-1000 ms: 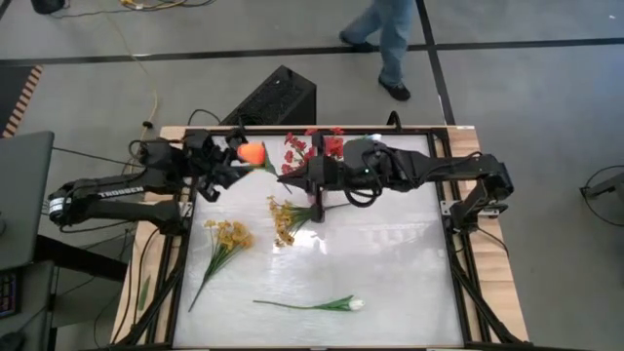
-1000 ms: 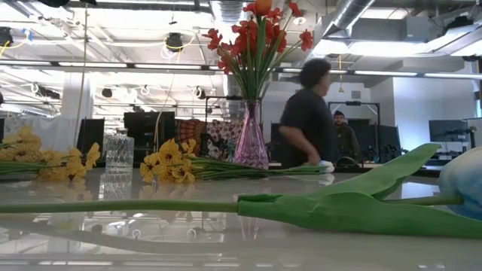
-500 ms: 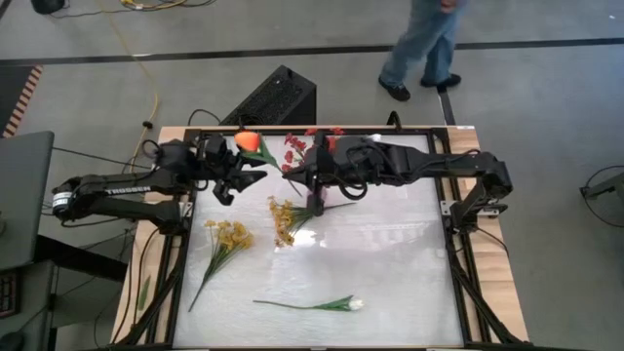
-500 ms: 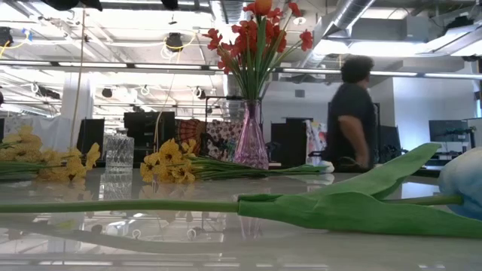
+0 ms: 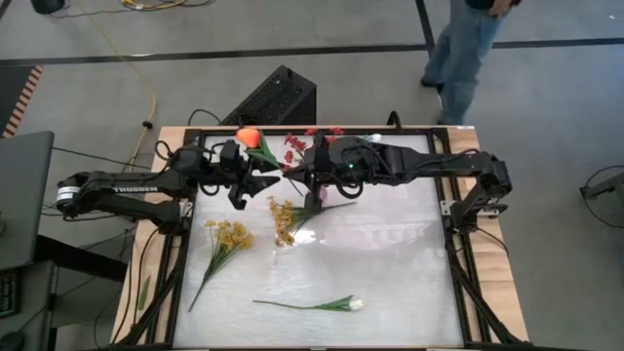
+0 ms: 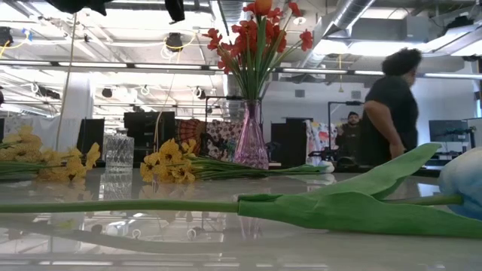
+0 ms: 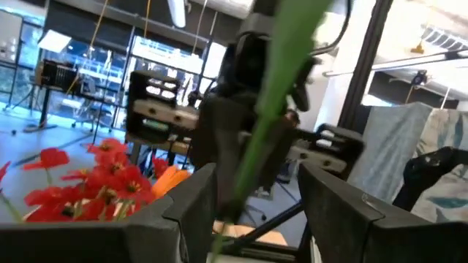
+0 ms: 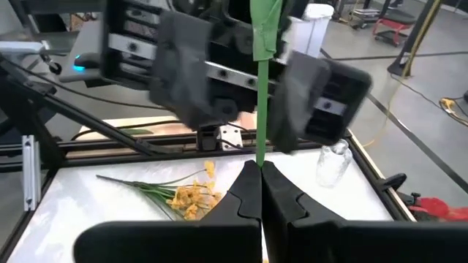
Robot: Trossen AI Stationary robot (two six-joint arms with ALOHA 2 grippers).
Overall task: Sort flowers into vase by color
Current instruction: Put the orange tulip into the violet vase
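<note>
The orange flower's stem (image 8: 261, 150) is pinched in my right gripper near the end that must go into the pink vase, so my left gripper should first take it below the leaf.
An orange-bloomed flower (image 5: 249, 136) with a green stem is held in the air over the table's far part. My right gripper (image 5: 289, 176), reaching in from the right, is shut on that stem. My left gripper (image 5: 255, 180) faces it from the left and is open. Its two fingers (image 7: 197, 204) stand on either side of the stem (image 7: 267, 124); I cannot tell whether they touch it. The pink vase (image 6: 251, 139) holds the red flowers (image 6: 256, 34) and one orange bloom. My right gripper pinches the green stem (image 8: 258, 150) between its two fingertips, at the stem's lower end. The fingers come about level from the table's right and lie across the stem. The flower is lifted clear of the table and rises from the fingertips toward its bloom at the far left.
Two yellow sprays (image 5: 232, 236) (image 5: 285, 216) lie on the white table top (image 5: 390, 273). A white tulip (image 5: 331, 305) lies near the front edge. A clear glass vase (image 6: 119, 154) stands at the far left. A person (image 6: 388, 109) walks behind the table.
My left gripper has gone toward the table's right and a little down, closing in on my right gripper until its fingers flank the stem. My right gripper has sunk a little. The orange bloom has swung toward the far edge. The person has walked to the right.
</note>
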